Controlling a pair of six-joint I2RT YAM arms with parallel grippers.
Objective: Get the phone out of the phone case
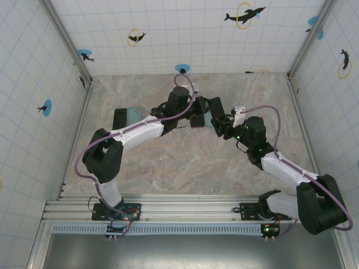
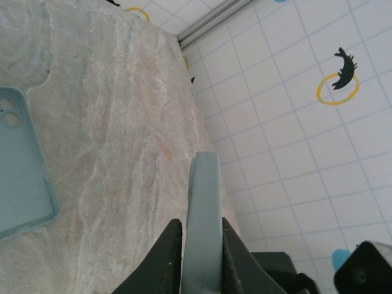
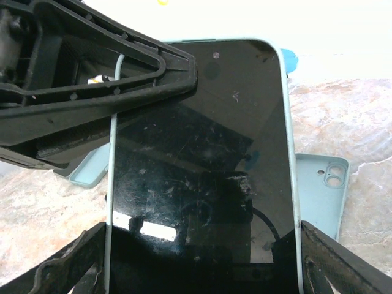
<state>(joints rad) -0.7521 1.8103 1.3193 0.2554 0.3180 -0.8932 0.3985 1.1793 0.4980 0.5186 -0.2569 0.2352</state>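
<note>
My right gripper needs to open, take the case's bottom corner and peel it away, because it is pressing the phone case's long sides [image 3: 294,177] against the phone.
The phone [image 3: 202,153], its black screen scratched, sits in a pale blue phone case [image 3: 290,153] and is held up off the table. My right gripper [image 3: 199,239] is closed across its width, one finger on each long side. My left gripper [image 2: 202,229] is shut on one edge of the phone case [image 2: 204,190], which I see edge-on between its fingers. In the right wrist view a left finger [image 3: 122,79] reaches over the phone's upper left side. From above, the left gripper [image 1: 206,107] and right gripper [image 1: 220,124] meet at mid-table.
A loose pale blue case [image 2: 18,165] lies flat on the marble table [image 2: 122,122] under the phone [image 3: 324,184] [image 3: 89,174]. A black slab [image 1: 120,117] and a blue case [image 1: 134,115] lie at the left. Tiled walls enclose the table.
</note>
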